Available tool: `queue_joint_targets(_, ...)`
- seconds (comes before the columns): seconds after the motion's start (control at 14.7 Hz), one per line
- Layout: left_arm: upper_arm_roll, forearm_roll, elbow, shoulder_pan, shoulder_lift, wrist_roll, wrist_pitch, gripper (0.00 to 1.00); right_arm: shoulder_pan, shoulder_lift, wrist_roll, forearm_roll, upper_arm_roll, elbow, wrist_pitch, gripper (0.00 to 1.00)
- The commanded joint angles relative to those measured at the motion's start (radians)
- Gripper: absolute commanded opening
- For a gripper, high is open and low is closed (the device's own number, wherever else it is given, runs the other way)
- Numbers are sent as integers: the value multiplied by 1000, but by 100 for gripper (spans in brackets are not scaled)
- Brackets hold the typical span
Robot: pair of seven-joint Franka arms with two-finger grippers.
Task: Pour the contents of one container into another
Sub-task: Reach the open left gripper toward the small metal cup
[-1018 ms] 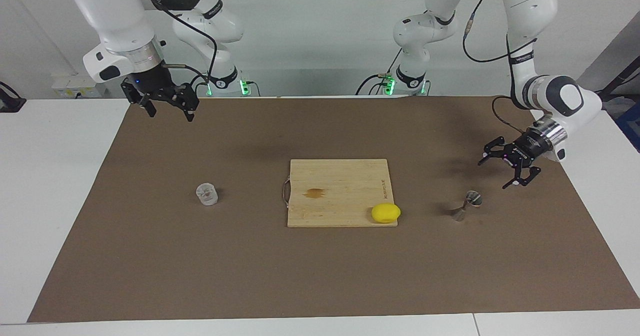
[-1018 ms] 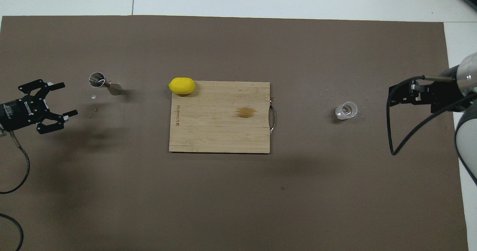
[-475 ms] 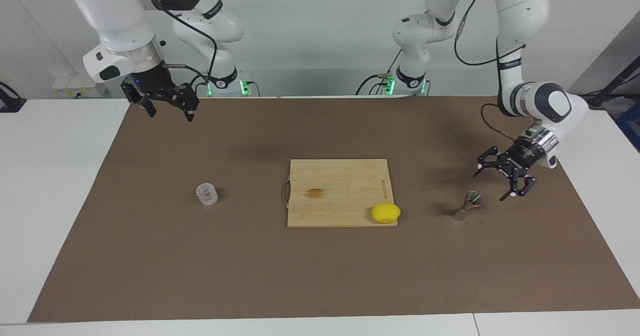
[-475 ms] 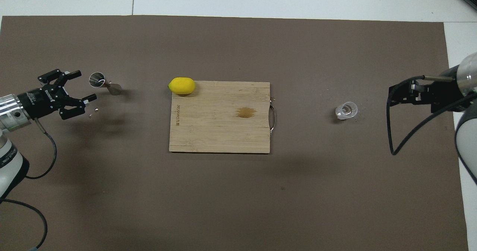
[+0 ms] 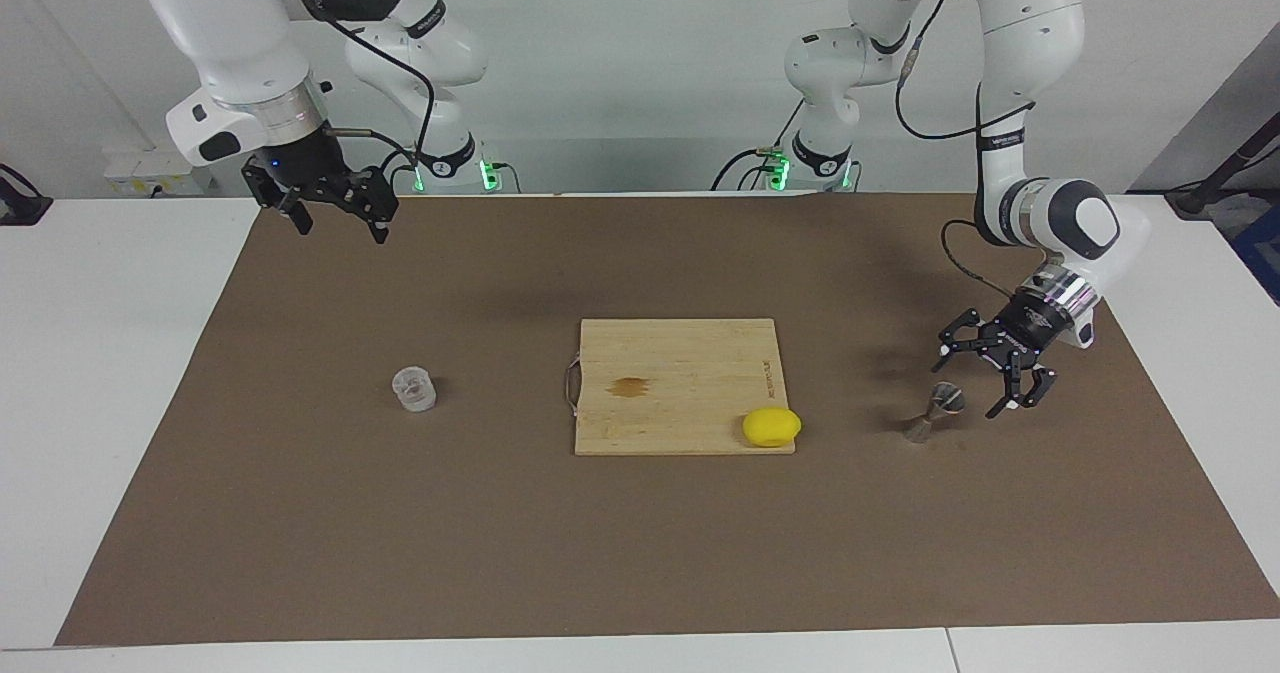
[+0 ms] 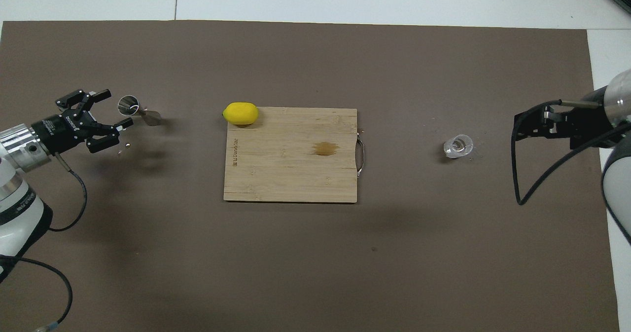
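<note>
Small shiny specks are scattered over the mat beside the jigger, so I should expect more specks to be hiding behind it when I lift the jigger away.
The small clear glass cup stands on the brown mat toward the right arm's end of the table. The steel hourglass jigger sits on the mat toward the left arm's end, its open mouth showing; I cannot tell whether it stands straight or leans. My left gripper hangs low and open right beside the jigger's upper cone, pointing at it without touching. My right gripper waits open, high over the mat's edge by its own base, well away from the cup.
A wooden cutting board with a brown stain lies mid-table between cup and jigger. A yellow lemon rests on its corner nearest the jigger. A few small drops of liquid lie on the mat by the jigger.
The left gripper has come down and moved in toward the jigger, staying open. The right arm, cup, jigger and lemon have not moved.
</note>
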State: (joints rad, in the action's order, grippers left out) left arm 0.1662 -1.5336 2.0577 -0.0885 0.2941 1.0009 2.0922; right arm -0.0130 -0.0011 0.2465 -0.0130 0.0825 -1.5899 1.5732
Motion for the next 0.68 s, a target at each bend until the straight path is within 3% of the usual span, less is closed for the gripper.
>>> queue_joint_targets(0.0, 10, -40, 7, 30, 0, 4, 35, 100, -12, 0, 17, 2, 8, -2, 7, 100)
queue_joint_targets(0.34, 10, -62, 7, 53, 5, 2, 42, 99, -12, 0, 17, 2, 8, -2, 7, 100)
queue_joint_targets(0.61, 10, -62, 9, 53, 7, 2, 48, 90, -12, 0, 17, 2, 8, -4, 7, 100)
